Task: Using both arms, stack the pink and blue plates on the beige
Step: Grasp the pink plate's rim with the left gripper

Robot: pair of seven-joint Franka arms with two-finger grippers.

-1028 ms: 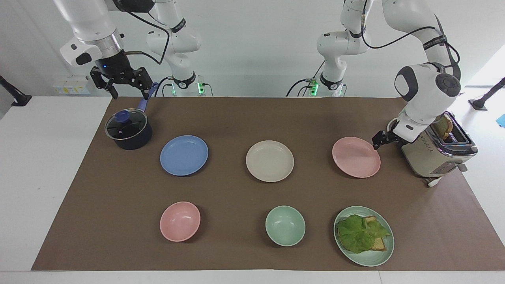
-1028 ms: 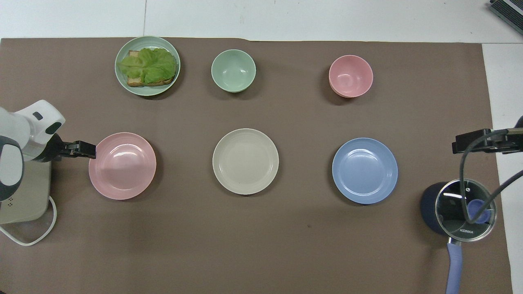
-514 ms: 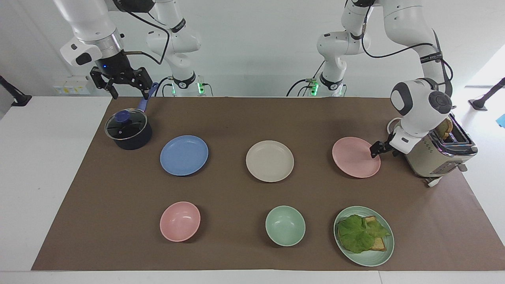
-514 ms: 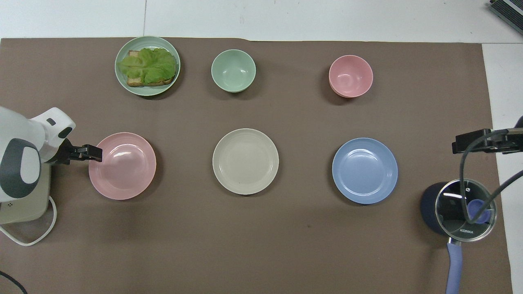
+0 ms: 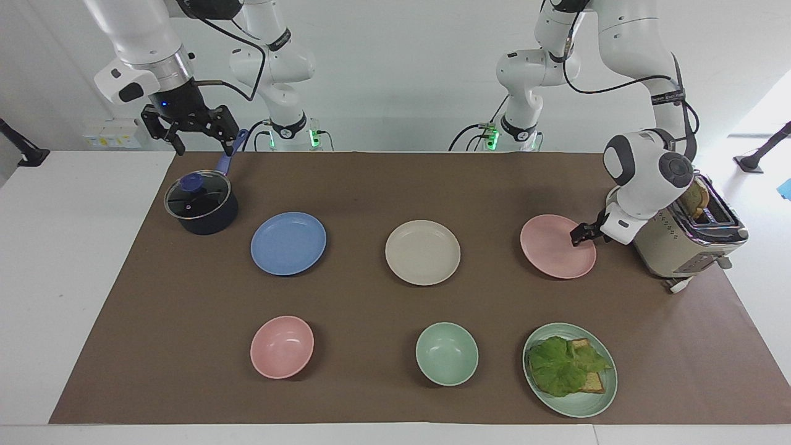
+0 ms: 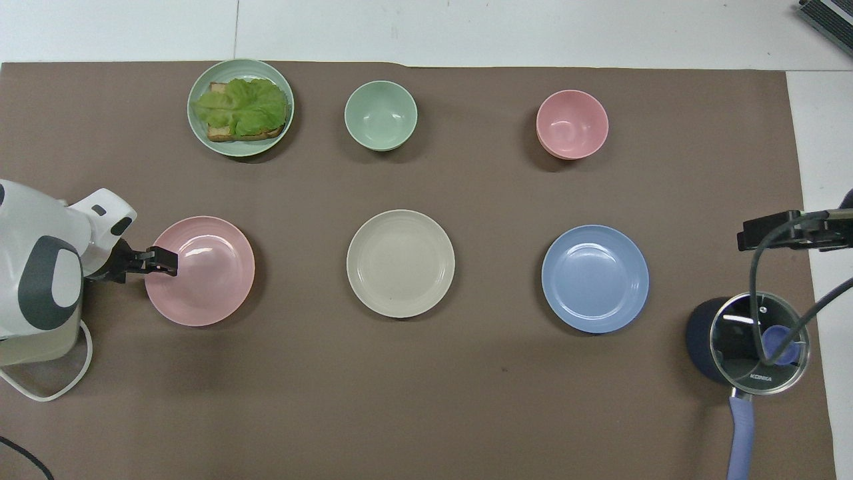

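Observation:
Both plates' rims look equally wide. I expect the pink plate [image 6: 201, 271] to sit flat and hide the beige plate [image 6: 400, 264] completely when I lower it.
Three plates lie in a row across the brown mat. The beige plate [image 5: 422, 252] [image 6: 400, 263] is in the middle, the blue plate [image 5: 288, 243] [image 6: 595, 279] toward the right arm's end and the pink plate [image 5: 556, 247] [image 6: 206, 277] toward the left arm's end. My left gripper [image 5: 576, 237] [image 6: 166, 261] is low, open, over the pink plate's rim on the toaster's side, and the plate lies flat. My right gripper [image 5: 206, 148] [image 6: 766, 233] hangs open and empty in the air beside the pot, on the side away from its handle.
A dark lidded pot [image 5: 201, 204] [image 6: 746, 343] with a blue handle stands beside the blue plate. A beige toaster [image 5: 686, 238] [image 6: 33, 333] holding bread is beside the pink plate. Farther from the robots are a pink bowl [image 5: 282, 346], a green bowl [image 5: 446, 353] and a green plate [image 5: 581, 408] with toast and lettuce.
My left gripper has come down over the pink plate's rim. The right arm has not moved.

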